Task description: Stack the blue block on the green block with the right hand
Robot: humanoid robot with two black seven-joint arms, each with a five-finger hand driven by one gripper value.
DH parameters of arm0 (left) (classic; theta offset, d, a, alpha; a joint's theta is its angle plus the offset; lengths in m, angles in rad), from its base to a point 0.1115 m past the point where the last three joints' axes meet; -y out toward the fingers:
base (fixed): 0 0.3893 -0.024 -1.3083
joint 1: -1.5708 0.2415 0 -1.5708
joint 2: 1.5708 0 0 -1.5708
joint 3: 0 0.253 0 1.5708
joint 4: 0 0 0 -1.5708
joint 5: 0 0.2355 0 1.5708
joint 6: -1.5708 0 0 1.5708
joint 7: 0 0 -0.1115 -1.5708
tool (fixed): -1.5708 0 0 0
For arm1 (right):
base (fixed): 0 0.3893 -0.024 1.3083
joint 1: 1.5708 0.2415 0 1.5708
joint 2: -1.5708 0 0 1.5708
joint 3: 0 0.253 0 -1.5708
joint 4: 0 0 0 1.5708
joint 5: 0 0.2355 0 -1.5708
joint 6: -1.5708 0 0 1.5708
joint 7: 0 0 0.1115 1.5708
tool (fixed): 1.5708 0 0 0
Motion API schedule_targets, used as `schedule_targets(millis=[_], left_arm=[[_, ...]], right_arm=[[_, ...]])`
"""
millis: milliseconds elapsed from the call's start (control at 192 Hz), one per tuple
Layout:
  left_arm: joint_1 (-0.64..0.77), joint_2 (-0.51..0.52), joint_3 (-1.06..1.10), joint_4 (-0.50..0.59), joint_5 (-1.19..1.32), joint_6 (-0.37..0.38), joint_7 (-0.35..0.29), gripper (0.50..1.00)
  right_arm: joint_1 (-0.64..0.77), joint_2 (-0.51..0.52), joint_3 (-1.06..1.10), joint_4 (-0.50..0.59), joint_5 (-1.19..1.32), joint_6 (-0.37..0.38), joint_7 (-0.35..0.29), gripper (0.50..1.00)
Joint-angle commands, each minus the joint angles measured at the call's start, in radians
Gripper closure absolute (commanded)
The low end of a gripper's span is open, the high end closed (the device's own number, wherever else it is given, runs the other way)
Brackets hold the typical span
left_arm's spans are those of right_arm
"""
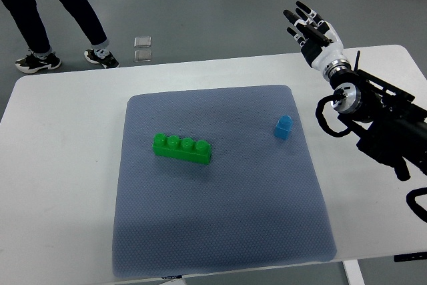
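Observation:
The blue block [283, 128] is only just wider than a stud [187, 143], so I expect it to stand over a single stud when I lower it onto the green block.
A small blue block [283, 127] stands on the right part of the grey-blue mat [220, 225]. A long green block [182, 148] with a row of studs lies near the mat's middle, left of the blue one. My right hand [309, 26] is raised over the table's far right edge, well beyond the blue block, with its fingers spread and holding nothing. Its arm [380, 121] comes in from the right edge. The left arm does not show.
The mat lies on a white table [60, 185]. A person's legs and shoes [40, 58] stand on the floor beyond the table's far left corner. Two small clear squares [143, 48] lie on the floor behind the table.

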Motion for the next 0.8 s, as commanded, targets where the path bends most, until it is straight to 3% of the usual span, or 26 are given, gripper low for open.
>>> schedule_targets(millis=[0, 797], left_arm=[[0.000, 0.000, 0.000, 0.000, 0.000, 0.000, 0.000, 0.500], [0.000, 0.000, -0.002, -0.001, 0.002, 0.000, -0.001, 0.500]], right_arm=[[-0.001, 0.000, 0.000, 0.000, 0.000, 0.001, 0.000, 0.585], [0.000, -0.008, 0.000, -0.003, 0.000, 0.001, 0.000, 0.585]])
